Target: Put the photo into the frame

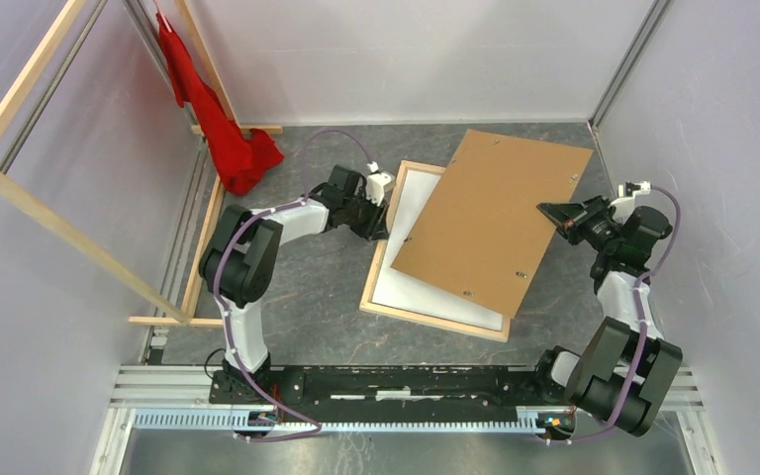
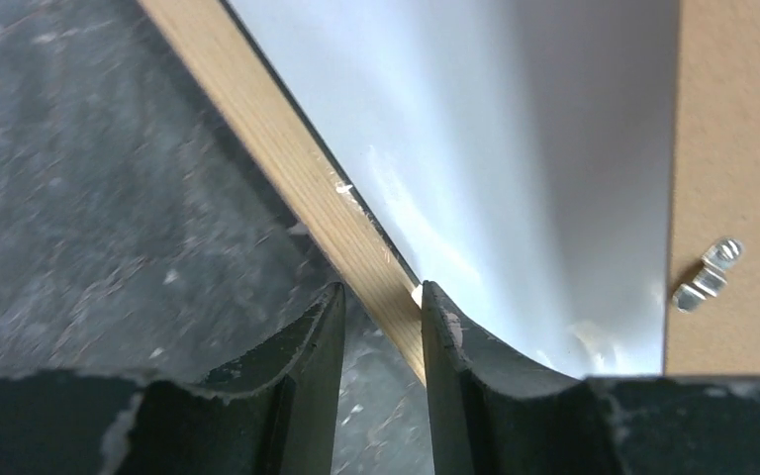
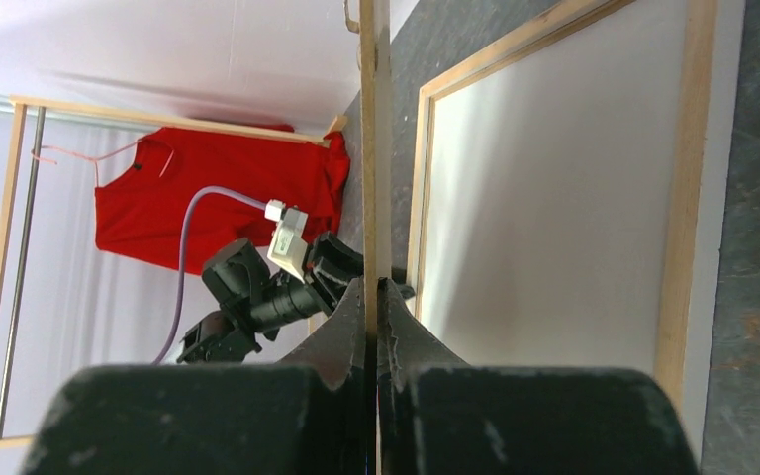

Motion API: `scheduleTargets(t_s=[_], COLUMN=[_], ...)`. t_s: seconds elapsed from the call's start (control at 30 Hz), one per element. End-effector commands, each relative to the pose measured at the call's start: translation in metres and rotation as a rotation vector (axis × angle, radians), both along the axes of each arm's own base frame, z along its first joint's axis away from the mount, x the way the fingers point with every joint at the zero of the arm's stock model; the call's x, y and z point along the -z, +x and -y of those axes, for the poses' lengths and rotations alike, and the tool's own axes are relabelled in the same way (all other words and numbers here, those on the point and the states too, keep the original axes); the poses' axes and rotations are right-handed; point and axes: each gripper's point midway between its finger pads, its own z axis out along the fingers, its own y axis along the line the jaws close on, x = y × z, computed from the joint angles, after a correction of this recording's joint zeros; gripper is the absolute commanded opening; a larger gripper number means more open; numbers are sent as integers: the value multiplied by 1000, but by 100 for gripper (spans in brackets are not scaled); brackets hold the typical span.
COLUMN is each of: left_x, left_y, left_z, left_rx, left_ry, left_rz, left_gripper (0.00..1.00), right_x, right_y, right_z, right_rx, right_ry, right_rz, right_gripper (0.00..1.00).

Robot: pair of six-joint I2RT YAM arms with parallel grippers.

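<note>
The brown backing board (image 1: 401, 263) slants across the frame, so my right gripper should turn it in line while my left gripper resettles against the frame's rail (image 1: 376, 265).
The frame (image 1: 433, 319) lies flat on the dark table with its pale wood face up. Inside it the photo (image 1: 411, 287) shows only its plain white back. My right gripper (image 1: 551, 213) is shut on the right edge of the brown backing board (image 1: 490, 213), which is tilted above the frame's right half. In the right wrist view the fingers (image 3: 369, 282) pinch the board (image 3: 369, 148) edge-on. My left gripper (image 1: 381, 226) is at the frame's left rail. In the left wrist view its fingers (image 2: 381, 289) stand apart astride the rail (image 2: 287, 163), the right one touching it.
A red shirt (image 1: 213, 119) hangs at the back left among long pale wooden beams (image 1: 59, 223). A small metal clip (image 2: 708, 275) sits on the backing board. White walls close in both sides of the table.
</note>
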Motion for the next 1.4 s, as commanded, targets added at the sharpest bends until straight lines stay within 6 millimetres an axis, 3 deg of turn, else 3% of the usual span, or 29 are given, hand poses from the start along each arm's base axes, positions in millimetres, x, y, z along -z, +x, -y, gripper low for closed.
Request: scheduleTargets(t_s=[0.0,0.4,0.77,1.03,1.37], left_x=[3,-15,-30,-56,-54], left_y=[8,-7,-44,-34,-19], left_z=[-36,-93,-128,-130,-132], left_rx=[-68,-147,-174,-165,-149], left_ry=[61,76,69,45,79], left_rz=[21,32,33,77,101], left_gripper=[41,40,42,58,63], right_x=[-17,-3,11,25,49], right_y=[5,8,6,12,28], right_z=[-20,-94,-149,-149,-144], right_rx=[-76,-236,-349,-342,-310], right_ry=[-26,45,122,130,83], right_rz=[71,57,37,17,-46], right_gripper=[0,0,0,0,0])
